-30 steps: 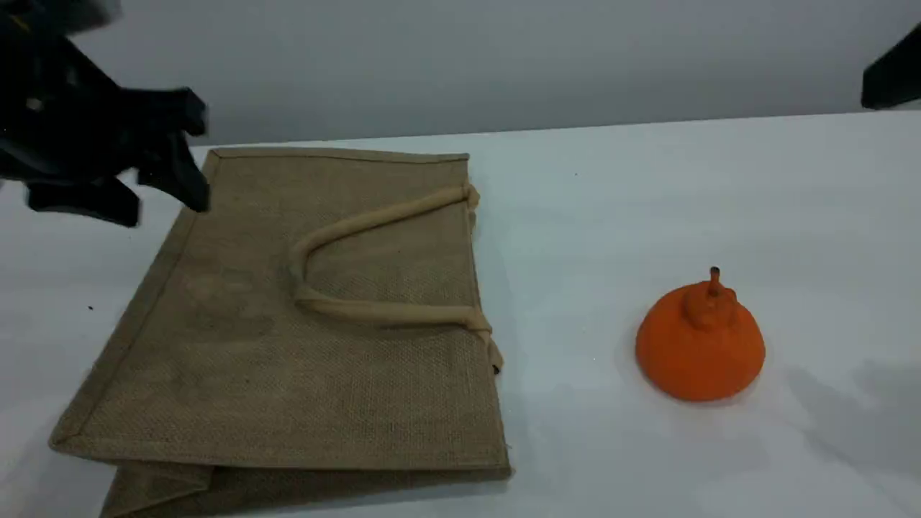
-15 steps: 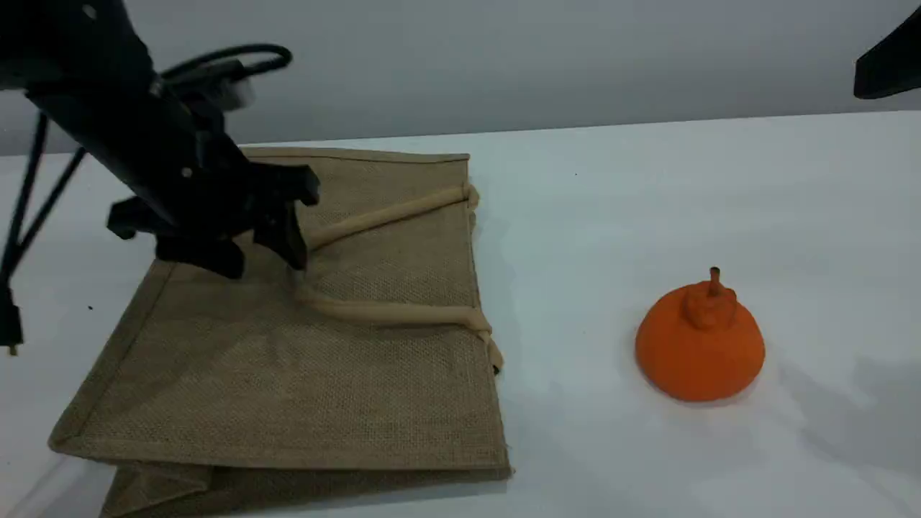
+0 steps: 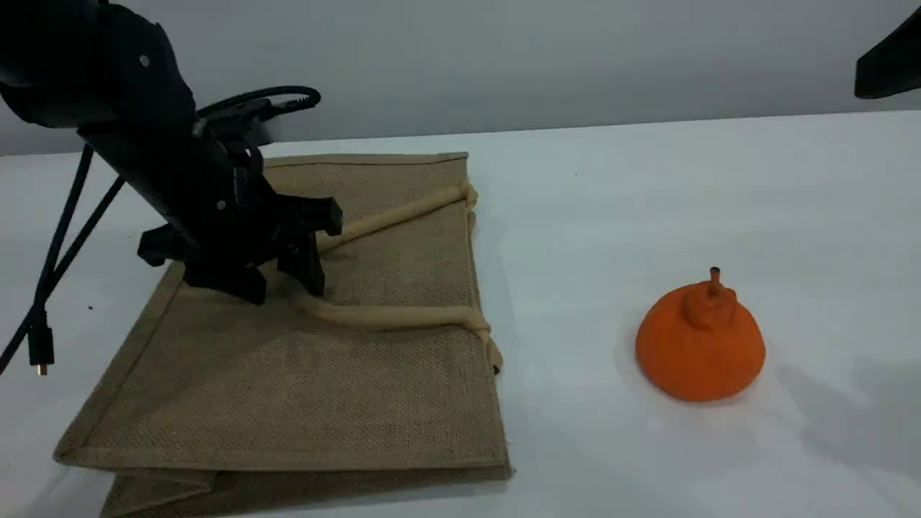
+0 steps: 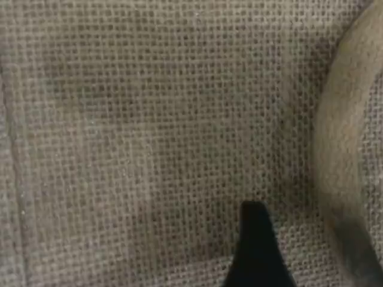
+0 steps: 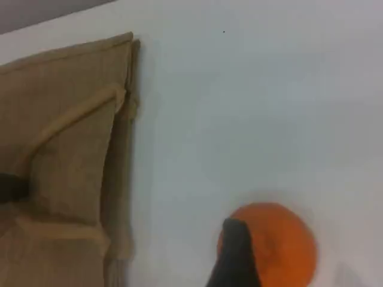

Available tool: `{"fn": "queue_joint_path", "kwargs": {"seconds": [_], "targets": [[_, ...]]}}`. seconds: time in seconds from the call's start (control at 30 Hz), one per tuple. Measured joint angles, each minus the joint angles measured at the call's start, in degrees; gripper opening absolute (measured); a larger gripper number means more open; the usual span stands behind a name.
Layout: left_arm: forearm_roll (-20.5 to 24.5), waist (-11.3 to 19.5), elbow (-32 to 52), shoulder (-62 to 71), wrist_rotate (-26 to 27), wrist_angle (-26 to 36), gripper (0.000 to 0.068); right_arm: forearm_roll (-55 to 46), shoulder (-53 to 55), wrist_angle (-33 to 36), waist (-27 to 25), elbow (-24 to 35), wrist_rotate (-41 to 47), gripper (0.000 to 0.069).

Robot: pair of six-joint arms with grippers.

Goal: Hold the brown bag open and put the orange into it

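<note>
I can see the brown bag's side (image 3: 165, 485) lying folded between the bag's panels, so its top panel (image 3: 345, 393) will go up and the bag's opening will open wide when I lift the beige handle.
The brown bag (image 3: 288, 374) lies flat on the white table, at the left in the scene view, its mouth edge facing right. Its beige handle (image 3: 396, 314) lies folded back on the top panel. My left gripper (image 3: 277, 280) is down on the bag, its jaws open astride the handle's bend. The left wrist view shows one fingertip (image 4: 257, 245) on the jute weave (image 4: 149, 119), with the handle (image 4: 338, 149) just to its right. The orange (image 3: 699, 345) stands on the table well right of the bag. High over the orange (image 5: 284, 245) hangs my right gripper, with one fingertip (image 5: 236, 254) showing and nothing held.
A loose black cable with a plug (image 3: 39, 349) hangs from the left arm beside the bag's left edge. A dark part of the right arm (image 3: 888, 61) shows at the top right corner. White table (image 3: 575, 237) lies between bag and orange.
The left arm has swung right and down from the bag's far left corner onto the bag at the handle's bend. The bag's far left corner has shifted slightly. The orange has stayed put.
</note>
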Motion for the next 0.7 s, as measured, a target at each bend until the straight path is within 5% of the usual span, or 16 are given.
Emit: {"fn": "queue_joint_path", "kwargs": {"seconds": [0.1,0.3,0.47,0.7], "targets": [[0.0,0.0,0.0,0.0,0.0,0.0,0.0352,0.0,0.0,0.0,0.0,0.0,0.0,0.0489],[0.0,0.0,0.0,0.0,0.0,-0.1,0.0092,0.0,0.0,0.0,0.0,0.0,0.0,0.0489],[0.1,0.0,-0.5,-1.8,1.3,1.0,0.0086,0.2,0.0,3.6,0.0,0.0,-1.5,0.0489],[0.4,-0.5,-6.6,-9.1,5.0,11.7,0.0086,7.9,0.0,6.0,0.0,0.0,-6.3,0.0489]]}}
